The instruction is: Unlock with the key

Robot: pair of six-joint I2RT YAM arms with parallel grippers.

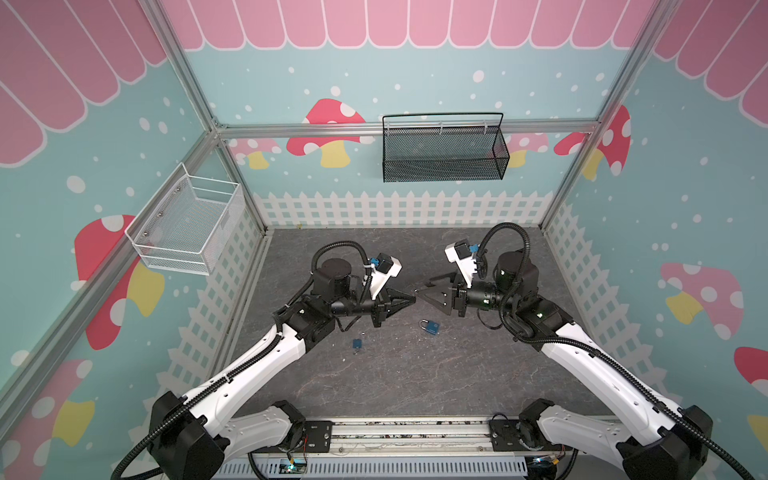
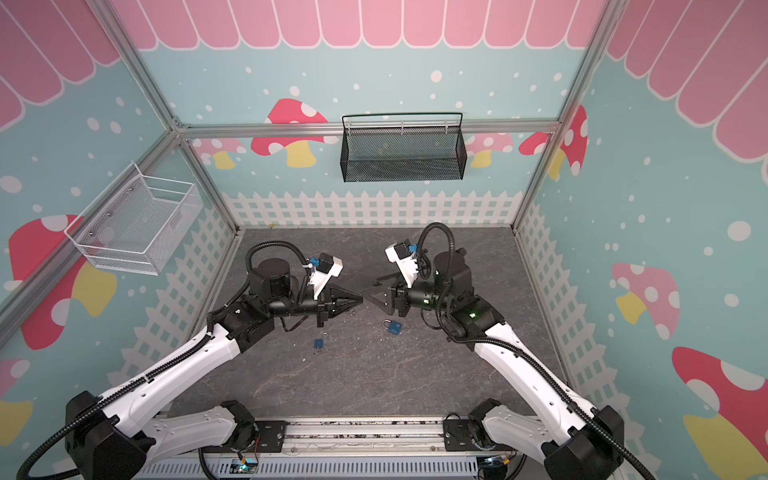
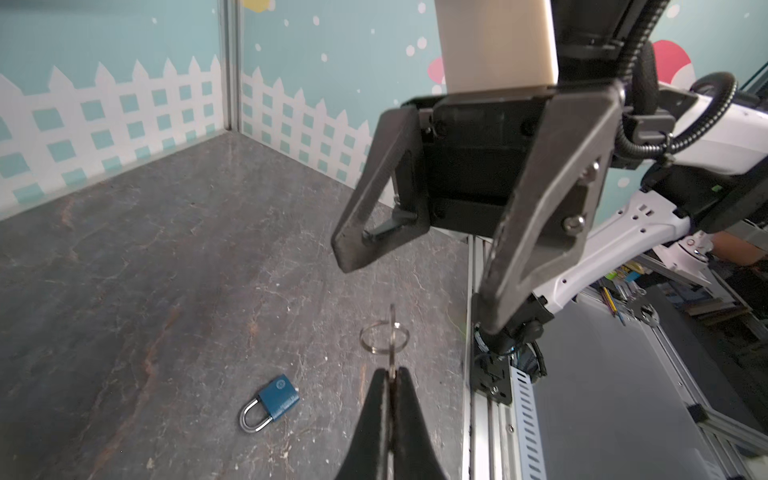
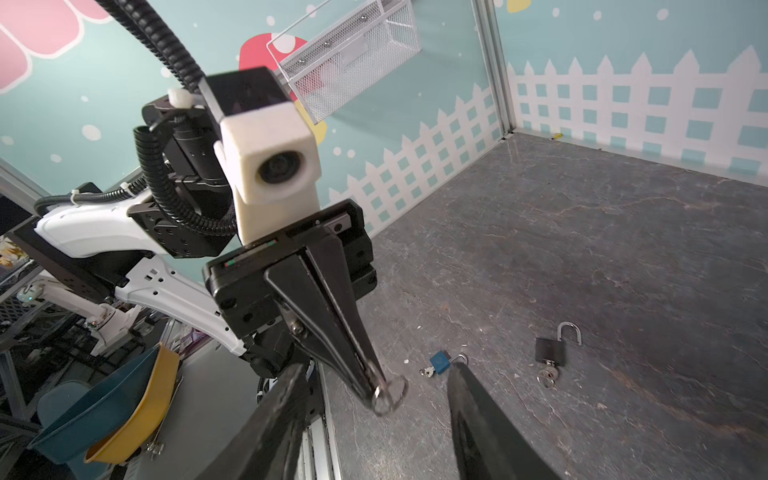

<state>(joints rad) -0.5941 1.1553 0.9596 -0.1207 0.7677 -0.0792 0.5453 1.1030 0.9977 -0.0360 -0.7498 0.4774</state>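
Observation:
My left gripper covers the key's blade while the ring [image 3: 384, 336] hangs off the key's loose end, so my right gripper should take the key by its head [image 4: 383, 401] before unlocking.
My left gripper [image 3: 392, 372] is shut on a thin metal key [image 3: 392, 328]. The key sticks out past the fingertips with its ring [image 3: 384, 338] hanging on it. My right gripper [image 4: 376, 368] faces it tip to tip above the table in both top views, open. Its fingers [image 3: 353, 253] stand either side of the key ring [image 4: 390, 395] without touching it. A blue padlock [image 3: 276, 399] with its shackle shut lies flat on the table below the two grippers [image 1: 431, 327].
A small dark padlock [image 4: 550, 349] lies with its shackle open and a ringed key in it. A blue padlock [image 4: 440, 361] near it also has a key. A black mesh basket [image 1: 442, 149] hangs on the back wall and a white one [image 1: 187, 226] on the left wall.

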